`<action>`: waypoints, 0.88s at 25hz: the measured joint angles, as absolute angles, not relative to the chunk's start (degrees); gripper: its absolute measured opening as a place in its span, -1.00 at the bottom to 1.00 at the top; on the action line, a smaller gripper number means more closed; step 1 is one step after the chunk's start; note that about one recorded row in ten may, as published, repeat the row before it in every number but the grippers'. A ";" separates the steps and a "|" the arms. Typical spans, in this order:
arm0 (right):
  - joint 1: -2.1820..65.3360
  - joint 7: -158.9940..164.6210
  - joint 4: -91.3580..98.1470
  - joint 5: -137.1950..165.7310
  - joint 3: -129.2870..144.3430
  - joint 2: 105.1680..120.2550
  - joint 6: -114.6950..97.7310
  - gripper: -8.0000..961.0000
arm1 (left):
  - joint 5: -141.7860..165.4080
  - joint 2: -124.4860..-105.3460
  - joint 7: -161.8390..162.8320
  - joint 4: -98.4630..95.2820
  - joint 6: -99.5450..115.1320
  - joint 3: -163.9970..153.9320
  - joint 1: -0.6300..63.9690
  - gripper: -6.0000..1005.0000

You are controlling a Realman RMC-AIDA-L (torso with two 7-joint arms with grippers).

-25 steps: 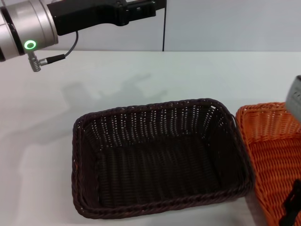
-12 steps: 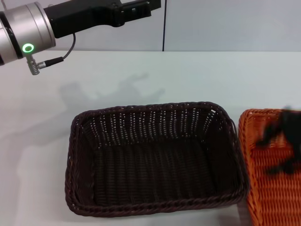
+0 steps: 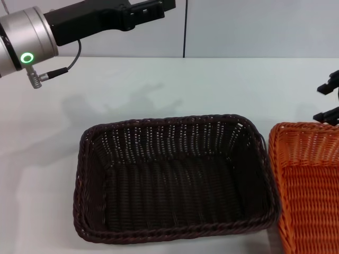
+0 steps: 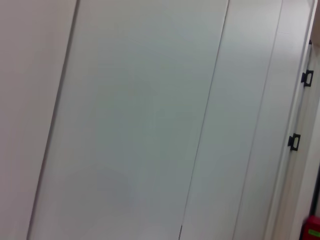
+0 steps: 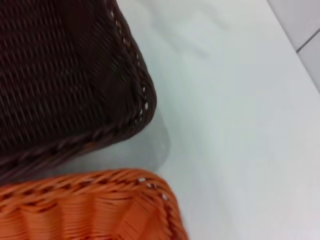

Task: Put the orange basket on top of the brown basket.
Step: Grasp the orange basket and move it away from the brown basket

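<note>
My right gripper has both fingers past the orange basket's far rim [image 3: 307,126]. Next, I move one finger back inside the orange basket and grip the basket's rim before I lift.
The brown basket [image 3: 175,180] sits empty on the white table in the middle of the head view. The orange basket [image 3: 310,185] stands just to its right, close beside it and cut off by the frame edge. My right gripper [image 3: 327,101] hovers at the far right, just beyond the orange basket's far rim, with its fingers apart and nothing between them. The right wrist view shows a corner of the brown basket [image 5: 65,75] and a corner of the orange basket [image 5: 90,205] side by side. My left arm [image 3: 95,18] is raised at the upper left, far from both baskets.
The white table [image 3: 222,84] stretches behind and to the left of the baskets. A grey panelled wall [image 3: 254,26] stands at the back. The left wrist view shows only wall panels [image 4: 150,120].
My right gripper has moved from low at the front right, across the orange basket, to beyond its far rim. The left arm has drifted slightly left.
</note>
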State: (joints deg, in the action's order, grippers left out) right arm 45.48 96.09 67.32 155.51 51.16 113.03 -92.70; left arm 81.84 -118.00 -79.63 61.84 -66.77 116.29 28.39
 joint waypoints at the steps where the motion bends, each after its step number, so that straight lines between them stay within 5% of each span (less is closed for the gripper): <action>1: 45.48 96.09 67.32 155.51 51.16 113.03 -92.70 0.39 | 81.84 -118.00 -79.63 61.84 -66.77 116.29 28.39 0.72; 22: 44.87 95.44 67.95 154.65 52.63 113.22 -94.07 0.39 | 81.45 -117.95 -80.85 59.40 -66.46 116.36 29.17 0.72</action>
